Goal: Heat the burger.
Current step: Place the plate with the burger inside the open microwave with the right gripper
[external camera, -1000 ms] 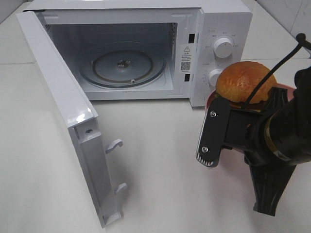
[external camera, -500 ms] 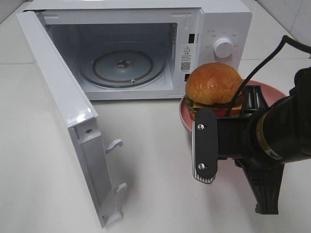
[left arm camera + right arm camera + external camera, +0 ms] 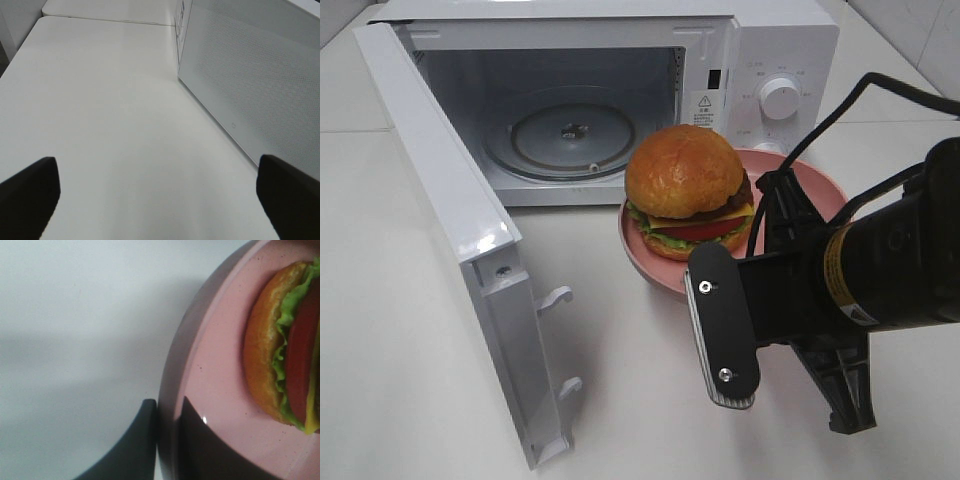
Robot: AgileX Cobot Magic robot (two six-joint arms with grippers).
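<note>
My right gripper needs to move the plate toward the microwave's door, in line with the turntable (image 3: 572, 138), before it slides the plate in, because the plate faces the microwave's control panel (image 3: 782, 130).
The burger (image 3: 687, 185), with a glossy golden bun, lettuce, tomato and cheese, sits on a round pink plate (image 3: 817, 190). My right gripper (image 3: 775, 215) is shut on the plate's rim and holds it above the table, just in front of the microwave's open cavity, right of centre. In the right wrist view the gripper (image 3: 169, 412) pinches the plate rim (image 3: 220, 365), one finger below and one above, with the burger (image 3: 280, 355) beside it. My left gripper (image 3: 157, 195) is open and empty over bare table.
The white microwave (image 3: 775, 50) stands at the back with its door (image 3: 450, 220) swung wide to the left. A glass turntable (image 3: 570, 135) lies inside. The left wrist view shows the door's perforated panel (image 3: 250, 75).
My right gripper has carried the plate and burger leftward and toward the camera, from in front of the control knobs to in front of the microwave's opening.
</note>
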